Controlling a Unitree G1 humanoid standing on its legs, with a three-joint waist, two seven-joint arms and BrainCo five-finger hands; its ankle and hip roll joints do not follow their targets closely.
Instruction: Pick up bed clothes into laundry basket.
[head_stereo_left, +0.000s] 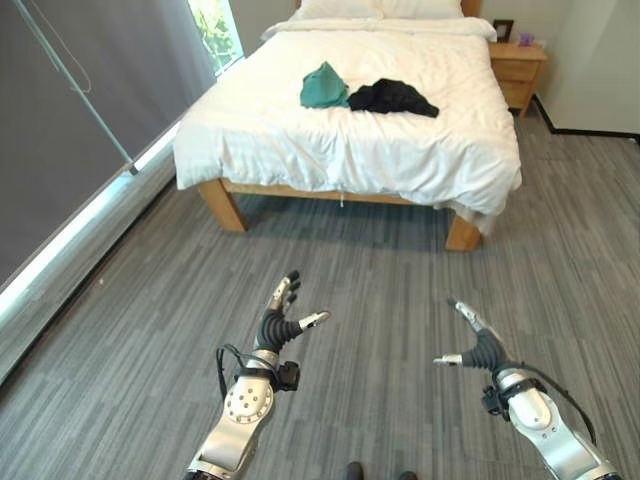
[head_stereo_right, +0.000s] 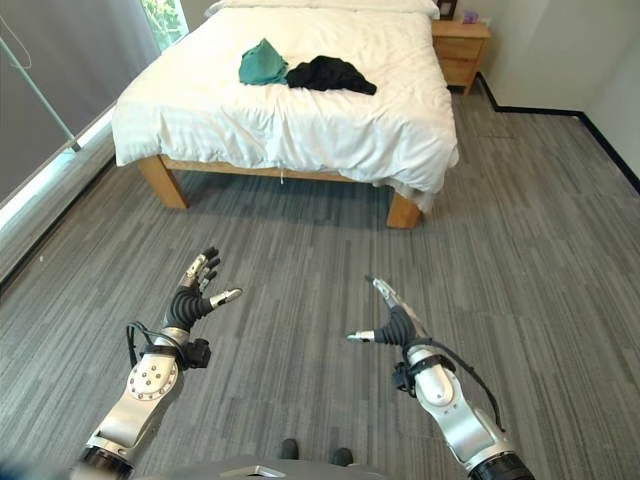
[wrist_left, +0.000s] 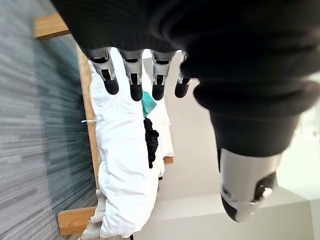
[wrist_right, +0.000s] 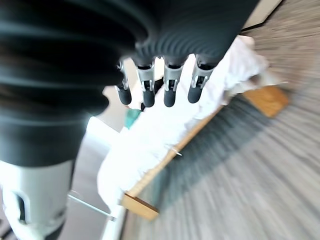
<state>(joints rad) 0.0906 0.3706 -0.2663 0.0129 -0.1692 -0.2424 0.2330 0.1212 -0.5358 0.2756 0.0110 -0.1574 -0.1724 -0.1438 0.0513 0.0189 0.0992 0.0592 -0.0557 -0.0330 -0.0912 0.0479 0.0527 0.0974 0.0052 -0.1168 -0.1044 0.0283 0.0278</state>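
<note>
The robot can expect the black garment to stay clumped with short drooping folds when it lifts the garment, because the garment lies bunched in a low, crumpled heap.
A teal garment and a black garment lie side by side on the white duvet of a wooden bed well ahead of me. The two garments touch at their edges. My left hand hangs over the grey floor, open, fingers straight and pointing toward the bed. Level with it, my right hand is open too, thumb spread. Both hands hold nothing and are far short of the bed. In the left wrist view the teal garment and black garment show past the fingers.
A wooden nightstand stands at the bed's far right by the wall. A grey curtain and a window run along the left side. Grey plank floor stretches between me and the bed.
</note>
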